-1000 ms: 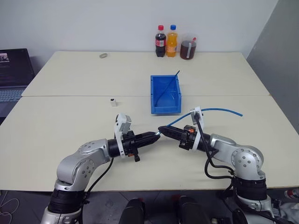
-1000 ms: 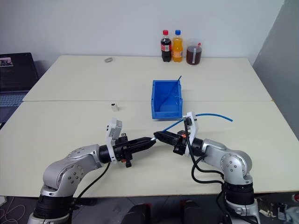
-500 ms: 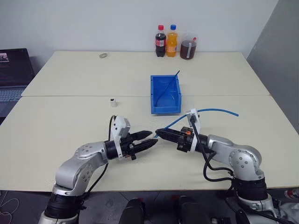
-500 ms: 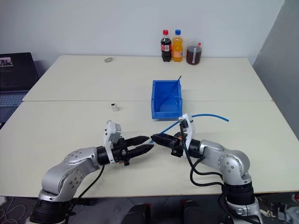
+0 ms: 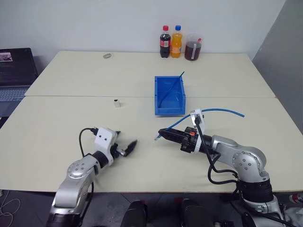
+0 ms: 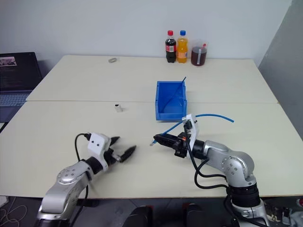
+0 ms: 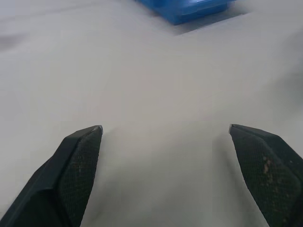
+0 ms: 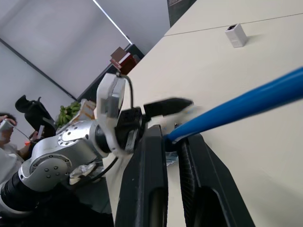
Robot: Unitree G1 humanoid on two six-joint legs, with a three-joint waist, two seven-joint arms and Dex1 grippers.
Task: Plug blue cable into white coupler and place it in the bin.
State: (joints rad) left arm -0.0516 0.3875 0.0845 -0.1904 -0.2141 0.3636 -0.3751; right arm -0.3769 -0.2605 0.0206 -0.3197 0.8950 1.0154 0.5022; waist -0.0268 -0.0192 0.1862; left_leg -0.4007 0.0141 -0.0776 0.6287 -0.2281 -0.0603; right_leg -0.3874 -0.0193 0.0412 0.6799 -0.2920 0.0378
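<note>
The plug [image 5: 157, 137] sticks out past the fingertips of the robot's right gripper, so the white coupler [image 5: 117, 103], once plugged in, will hang from the plug when the robot carries the blue cable.
My right gripper [image 5: 163, 134] is shut on the blue cable [image 5: 222, 111] close to its plug end [image 6: 152, 142], holding it just above the table. The cable's free length arcs off to the right. In the right wrist view the cable [image 8: 241, 104] runs out from between my shut fingers [image 8: 151, 156]. My left gripper [image 6: 124, 145] hovers low over the table to the left of the plug, open and empty, with its fingers [image 7: 80, 161] wide apart. The white coupler [image 5: 116, 102] stands alone on the table, further back and left. The blue bin [image 5: 169, 97] sits mid-table beyond the cable.
A thin dark-blue strand [image 5: 171, 89] leans inside the bin. Two soda bottles [image 5: 170, 41] and a jar of dark liquid [image 5: 191, 49] stand at the far edge. A small grey object [image 5: 108, 56] lies at the back left. An open laptop [image 5: 14, 71] sits beyond the table's left side.
My left gripper has opened and pulled away to the left and down from the cable's plug end. The right gripper has kept its hold and stayed nearly still.
</note>
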